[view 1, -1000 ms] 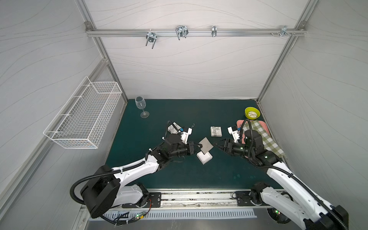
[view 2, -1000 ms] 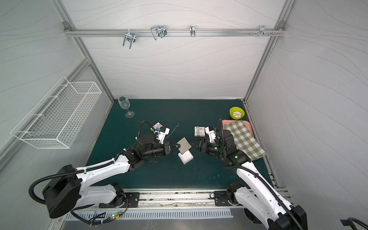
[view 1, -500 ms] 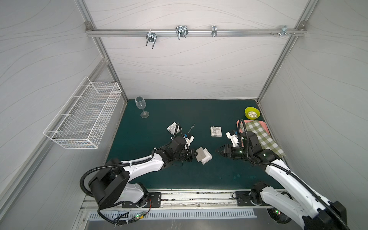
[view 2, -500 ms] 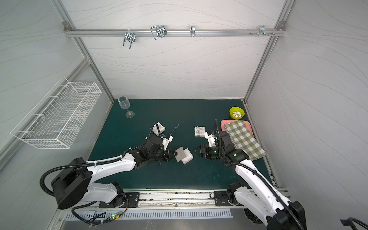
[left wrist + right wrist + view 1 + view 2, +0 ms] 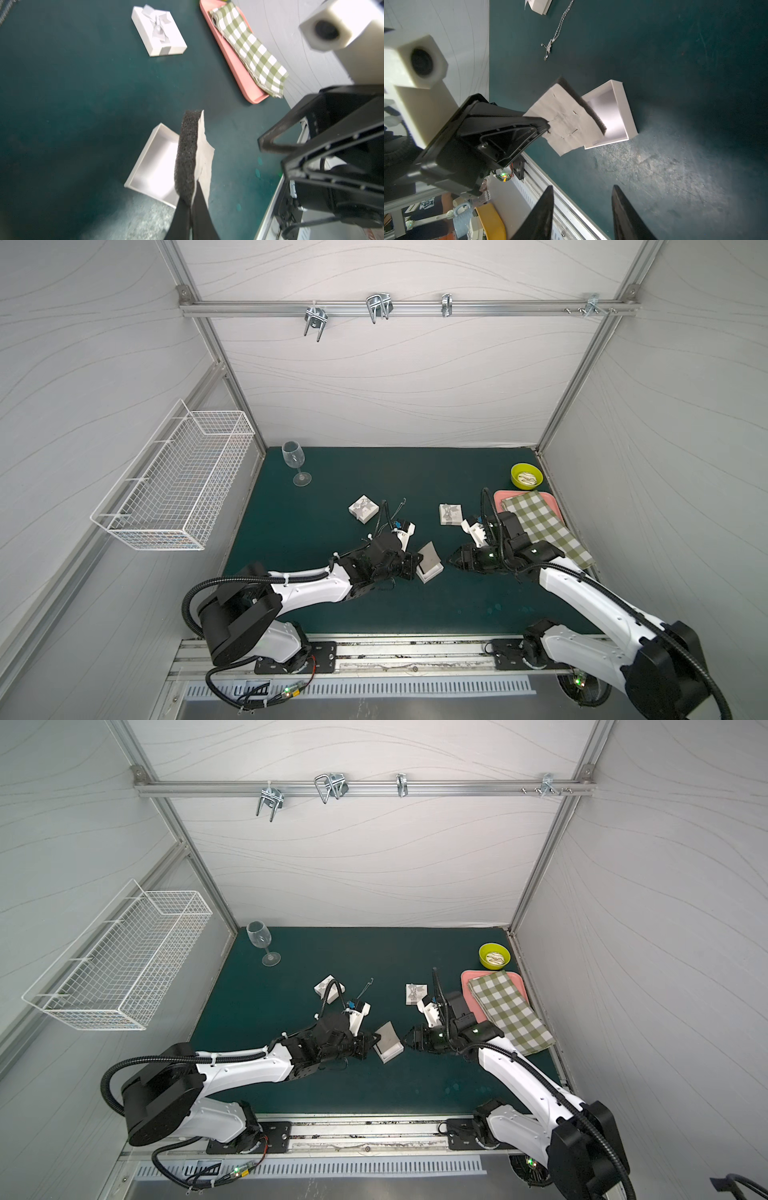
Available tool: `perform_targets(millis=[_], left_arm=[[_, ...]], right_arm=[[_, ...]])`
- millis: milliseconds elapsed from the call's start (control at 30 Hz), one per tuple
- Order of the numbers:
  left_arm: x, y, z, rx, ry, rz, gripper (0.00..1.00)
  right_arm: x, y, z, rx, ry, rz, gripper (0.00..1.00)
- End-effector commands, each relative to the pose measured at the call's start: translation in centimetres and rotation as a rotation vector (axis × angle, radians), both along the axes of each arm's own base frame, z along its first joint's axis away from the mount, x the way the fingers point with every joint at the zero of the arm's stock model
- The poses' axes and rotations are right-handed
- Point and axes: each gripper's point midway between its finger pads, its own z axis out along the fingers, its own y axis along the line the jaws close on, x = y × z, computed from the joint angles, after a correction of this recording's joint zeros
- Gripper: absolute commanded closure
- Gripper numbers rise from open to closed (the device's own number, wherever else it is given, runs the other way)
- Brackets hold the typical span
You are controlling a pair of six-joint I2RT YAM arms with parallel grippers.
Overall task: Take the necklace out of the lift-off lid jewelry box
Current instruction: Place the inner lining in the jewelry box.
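The insert (image 5: 568, 120) is held by one edge and leans steeply over the jewelry box's base (image 5: 614, 114). My left gripper should put the insert inside, and my right gripper should press it down.
The white jewelry box base (image 5: 433, 573) (image 5: 391, 1053) lies open on the green mat, its inside bare (image 5: 154, 166) (image 5: 610, 112). My left gripper (image 5: 417, 562) (image 5: 192, 199) is shut on the box's insert (image 5: 187, 153) (image 5: 566, 122), black foam backed with grey card, and holds it tilted over the base. The silver necklace (image 5: 552, 40) (image 5: 401, 506) (image 5: 368, 986) lies on the mat behind the left wrist, outside the box. My right gripper (image 5: 451, 561) (image 5: 582, 189) stands open and holds nothing, just right of the base.
Two white boxes with grey bows (image 5: 363, 509) (image 5: 450, 514) sit on the mat behind the arms. A pink tray (image 5: 498, 499) with a green checked cloth (image 5: 544, 526) and a yellow-green bowl (image 5: 526, 476) are at the right. A wine glass (image 5: 294, 462) stands back left.
Both grippers are still near the middle of the mat. The right jaws have narrowed but stay apart. The left gripper keeps the insert, which dipped and now tilts over the base.
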Motion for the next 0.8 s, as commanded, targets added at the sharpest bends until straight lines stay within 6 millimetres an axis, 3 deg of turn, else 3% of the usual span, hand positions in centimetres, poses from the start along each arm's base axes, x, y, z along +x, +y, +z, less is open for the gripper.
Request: perform_targets(millis=[0,233,500,767], left_arm=[[1.4,-0.5,1.1,-0.041,-0.054,0.057,1.00],[1.5,-1.5,-0.1,-0.058,-0.036,0.047,1.00],[0.9,-0.8,-1.4,-0.035,-0.023,0.046,1.00],[0.4,-1.1,-2.9,-0.046,-0.009,0.018,1.00]], right_arm=[[0.1,0.5,0.3,-0.013,-0.024,0.032,0.57],[0.1,1.5,-0.2,-0.024,-0.013,0.063,0.60],[0.6,2.0,-0.5,-0.038,-0.019,0.076,0.61],[0.7,3.0,-1.6,-0.066,-0.004,0.106,0.69]])
